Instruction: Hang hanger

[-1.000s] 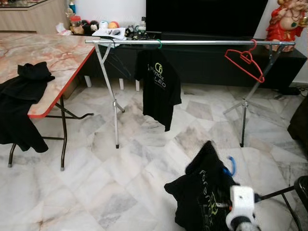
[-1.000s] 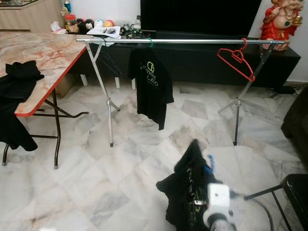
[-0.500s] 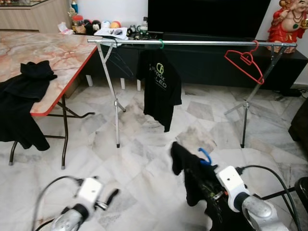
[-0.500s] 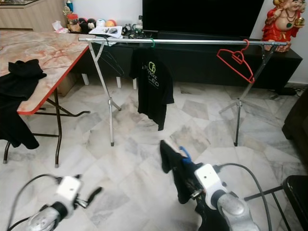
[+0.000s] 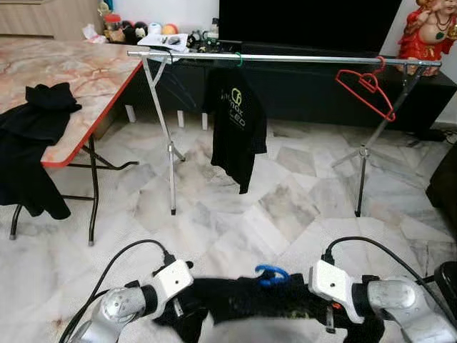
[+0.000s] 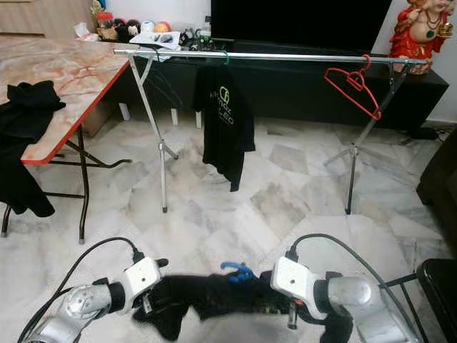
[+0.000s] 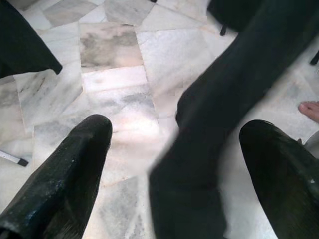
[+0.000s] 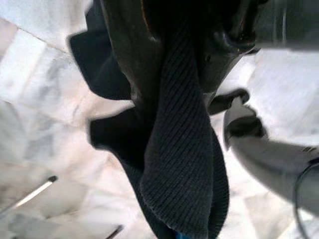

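Note:
The black shirt's end hangs as a limp fold (image 7: pixel 192 174), so I expect the blue hanger (image 5: pixel 272 276) to slide out of the shirt when I pull that end.
A black shirt (image 5: pixel 235 299) on a blue hanger, whose hook (image 5: pixel 270 274) sticks up, is stretched level between my two arms low in front of me. My right gripper (image 8: pixel 149 64) is shut on the shirt's ribbed collar. My left gripper (image 7: pixel 174 144) stands open at the shirt's other end, with a fold of black cloth (image 7: pixel 219 114) between its fingers (image 7: pixel 65 169). Ahead stands a silver clothes rail (image 5: pixel 300 59). A black printed T-shirt (image 5: pixel 237 125) hangs on it from a green hanger, and a bare red hanger (image 5: pixel 365 84) hangs near its right end.
A marble-topped folding table (image 5: pixel 86 75) with black clothes (image 5: pixel 36 128) draped over its edge stands at the left. A dark TV console and a red statue (image 5: pixel 427 28) lie behind the rail. A black chair (image 5: pixel 448 275) is at the right. A person's foot (image 7: pixel 310 109) is on the floor.
The left arm has come in to the shirt's free end. The shirt, hanging bunched from the right gripper before, is now spread sideways between both arms with the blue hook on top.

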Controlling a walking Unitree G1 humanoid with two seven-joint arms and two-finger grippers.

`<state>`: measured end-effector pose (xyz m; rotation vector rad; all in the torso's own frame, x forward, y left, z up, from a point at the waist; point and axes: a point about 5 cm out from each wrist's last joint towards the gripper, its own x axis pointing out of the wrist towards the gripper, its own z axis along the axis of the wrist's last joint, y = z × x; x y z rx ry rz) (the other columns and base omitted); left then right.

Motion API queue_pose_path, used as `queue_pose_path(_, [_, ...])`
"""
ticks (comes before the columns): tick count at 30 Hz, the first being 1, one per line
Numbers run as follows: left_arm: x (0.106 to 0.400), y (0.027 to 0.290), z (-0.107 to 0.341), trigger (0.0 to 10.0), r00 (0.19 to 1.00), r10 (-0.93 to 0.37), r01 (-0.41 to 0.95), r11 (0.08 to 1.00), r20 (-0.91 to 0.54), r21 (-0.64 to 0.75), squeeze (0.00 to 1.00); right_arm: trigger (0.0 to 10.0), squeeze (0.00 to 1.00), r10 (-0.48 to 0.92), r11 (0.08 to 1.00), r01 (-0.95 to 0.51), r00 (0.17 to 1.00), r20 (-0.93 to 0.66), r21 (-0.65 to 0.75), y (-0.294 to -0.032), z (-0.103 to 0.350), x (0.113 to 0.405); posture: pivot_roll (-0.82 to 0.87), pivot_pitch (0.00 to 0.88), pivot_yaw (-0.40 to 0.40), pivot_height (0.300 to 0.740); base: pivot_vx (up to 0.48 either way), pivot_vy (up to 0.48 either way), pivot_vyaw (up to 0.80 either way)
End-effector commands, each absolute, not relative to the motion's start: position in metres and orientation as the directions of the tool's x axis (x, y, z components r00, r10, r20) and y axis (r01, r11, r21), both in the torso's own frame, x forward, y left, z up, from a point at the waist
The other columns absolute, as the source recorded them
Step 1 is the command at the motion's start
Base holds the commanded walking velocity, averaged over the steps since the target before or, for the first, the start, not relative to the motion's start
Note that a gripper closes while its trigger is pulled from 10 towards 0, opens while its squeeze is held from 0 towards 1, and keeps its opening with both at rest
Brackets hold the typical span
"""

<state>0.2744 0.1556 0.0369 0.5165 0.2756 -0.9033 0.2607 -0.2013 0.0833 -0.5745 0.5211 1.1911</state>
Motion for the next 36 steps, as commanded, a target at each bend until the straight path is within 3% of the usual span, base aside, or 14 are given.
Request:
queue_pose_path(1, [0.273,0.154,0.034,10.0,0.573,-0.675,0.819,0.49,-0.464,0.299,0.0,10.0,0.0,0.716,0.232,-0.958,0.286,-0.637,-0.17,-0.199,0.095,0.264,-0.03,0.092,-0.05,0.721,0.0,0.0,0.0])
queue_pose_path(7, [0.261,0.159,0.016,10.0,0.505,-0.656,0.856,0.461,-0.561,0.232,0.0,10.0,0.0,0.73,0.208,-0.957,0.289,-0.62,-0.201,-0.196,0.108,0.267,-0.04,0.097,-0.054,0.721,0.0,0.0,0.0])
queue_pose_path(14, [0.258,0.166,0.007,10.0,0.489,-0.622,0.855,0.48,-0.612,0.195,0.0,10.0,0.0,0.759,0.195,-0.954,0.295,-0.581,-0.229,-0.189,0.12,0.27,-0.04,0.096,-0.053,0.721,0.0,0.0,0.0])
queue_pose_path(22, [0.267,0.17,0.002,10.0,0.589,-0.564,0.767,0.615,-0.578,0.182,0.0,10.0,0.0,0.783,0.19,-0.954,0.29,-0.551,-0.233,-0.185,0.127,0.267,-0.05,0.096,-0.051,0.721,0.0,0.0,0.0])
queue_pose_path(23, [0.269,0.17,0.003,7.6,0.603,-0.559,0.753,0.635,-0.569,0.174,0.0,10.0,0.0,0.785,0.192,-0.953,0.292,-0.547,-0.234,-0.186,0.128,0.267,-0.05,0.095,-0.052,0.721,0.0,0.0,0.0])
queue_pose_path(24, [0.27,0.17,0.003,3.5,0.615,-0.556,0.74,0.652,-0.56,0.165,0.0,10.0,0.0,0.785,0.194,-0.952,0.295,-0.544,-0.236,-0.186,0.128,0.267,-0.05,0.096,-0.052,0.721,0.0,0.0,0.0])
queue_pose_path(25, [0.27,0.17,0.003,3.5,0.62,-0.555,0.734,0.66,-0.554,0.16,0.0,10.0,0.0,0.786,0.196,-0.952,0.297,-0.543,-0.237,-0.186,0.129,0.267,-0.05,0.096,-0.052,0.721,0.0,0.0,0.0])
queue_pose_path(26, [0.271,0.17,0.003,0.0,0.631,-0.551,0.723,0.674,-0.547,0.155,0.0,10.0,0.0,0.785,0.197,-0.951,0.298,-0.543,-0.238,-0.186,0.129,0.268,-0.05,0.096,-0.051,0.721,0.0,0.0,0.0])
queue_pose_path(32, [0.277,0.172,0.004,0.0,0.686,-0.519,0.665,0.732,-0.511,0.149,0.0,10.0,0.0,0.785,0.208,-0.948,0.308,-0.538,-0.24,-0.187,0.131,0.268,-0.05,0.096,-0.052,0.721,0.0,0.0,0.0])
queue_pose_path(36, [0.276,0.173,0.002,0.0,0.677,-0.515,0.677,0.716,-0.526,0.17,0.0,10.0,0.0,0.781,0.219,-0.945,0.319,-0.537,-0.243,-0.188,0.13,0.268,-0.05,0.094,-0.055,0.721,0.0,0.0,0.0])
